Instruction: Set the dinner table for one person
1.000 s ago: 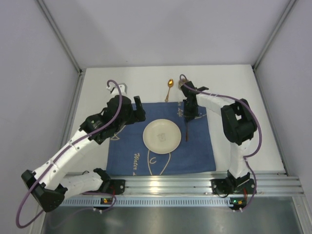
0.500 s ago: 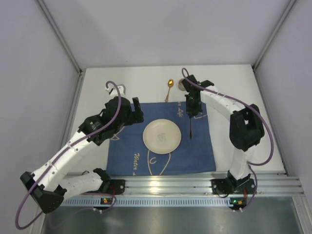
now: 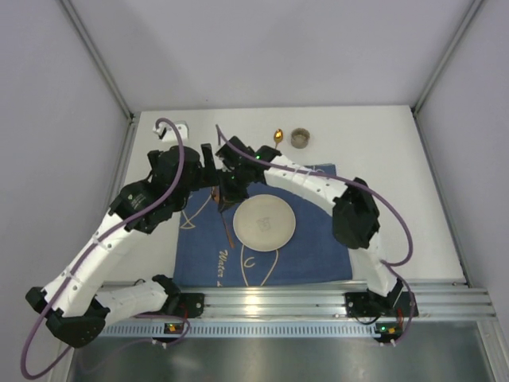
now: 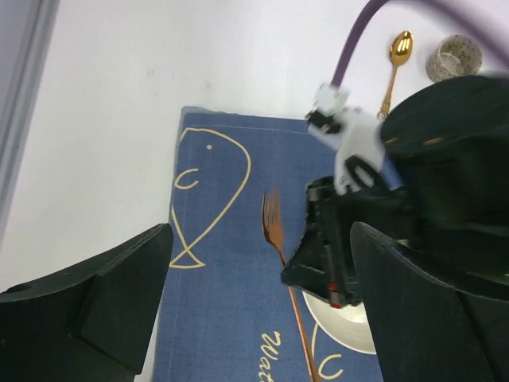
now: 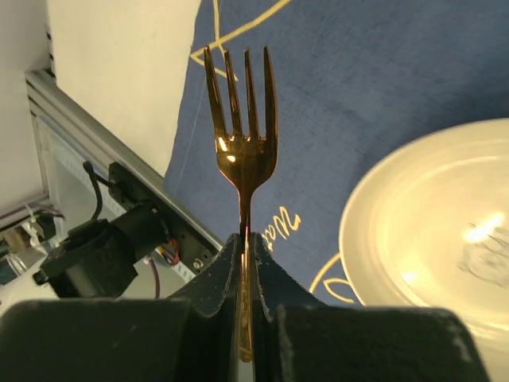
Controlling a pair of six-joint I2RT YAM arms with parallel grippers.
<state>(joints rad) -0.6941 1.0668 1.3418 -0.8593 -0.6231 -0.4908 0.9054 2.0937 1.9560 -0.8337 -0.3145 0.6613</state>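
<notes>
My right gripper should keep going down until the fork rests on the open navy cloth beside the white plate, as the fork's teeth face the far side.
My right gripper is shut on a copper fork and reaches across to the left of the white plate. In the right wrist view the fork's tines stick out past the closed fingertips, over the navy fish cloth beside the plate. I cannot tell if the fork touches the cloth. My left gripper is open and empty, close beside the right one. Its view shows the fork between its fingers. The white table carries it all.
A gold spoon and a small round cup lie on the table beyond the cloth; both show in the left wrist view, spoon and cup. A small white piece sits on my left wrist. A metal rail runs along the near edge.
My right arm has swung left, carrying the fork from the right of the plate over to its left side. My left arm has shifted back and left.
</notes>
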